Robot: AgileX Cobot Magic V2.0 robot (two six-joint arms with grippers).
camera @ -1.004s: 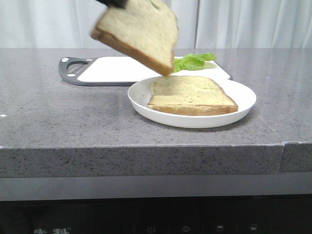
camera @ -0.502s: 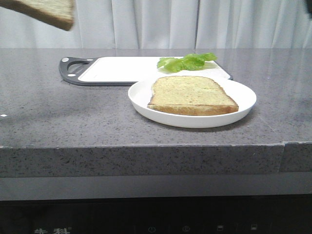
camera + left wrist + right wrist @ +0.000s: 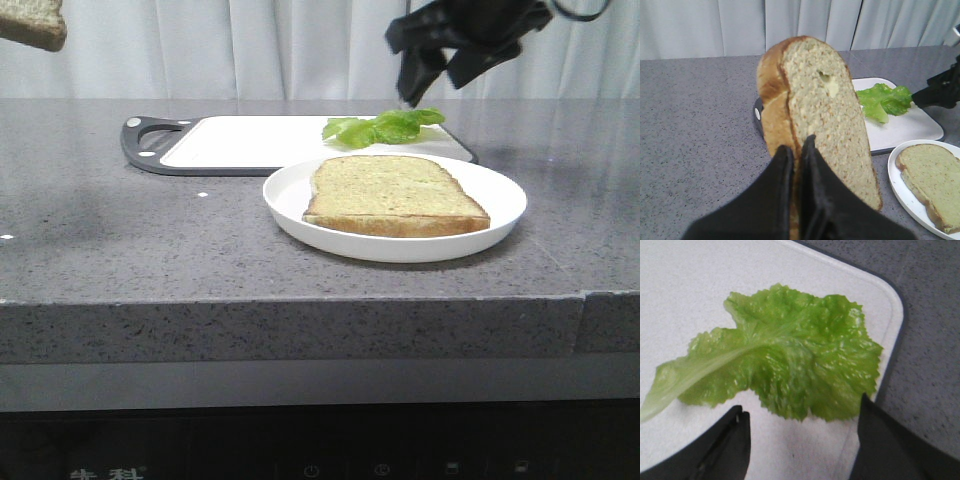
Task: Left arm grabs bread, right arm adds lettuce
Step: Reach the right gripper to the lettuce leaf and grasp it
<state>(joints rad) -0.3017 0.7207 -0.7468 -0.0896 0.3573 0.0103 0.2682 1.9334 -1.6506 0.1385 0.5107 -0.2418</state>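
My right gripper is to lay the lettuce [image 3: 382, 130], which lies on the cutting board, over the plate's bread slice [image 3: 393, 194] before my left gripper brings its bread on top.
The bread [image 3: 825, 120], a thick tan speckled slice with a brown crust, stands on edge in my left gripper [image 3: 799, 150], which is shut on it. In the front view only its corner [image 3: 32, 22] shows at the top left, high above the counter; the left gripper itself is out of that frame. The lettuce [image 3: 385, 127] lies flat on the white cutting board [image 3: 250, 143]. My right gripper [image 3: 440, 78] hovers just above it, open and empty. In the right wrist view the lettuce [image 3: 785, 370] lies just beyond the right gripper [image 3: 802, 415].
A thinner bread slice [image 3: 392, 195] lies on a white plate [image 3: 500, 215] at the counter's middle, in front of the board. The board has a dark rim and a handle [image 3: 145, 140] at its left. White curtains hang behind. The counter's front edge is near.
My left gripper has carried the bread up and to the left, out to the frame's corner. My right gripper has come into view and stands over the lettuce.
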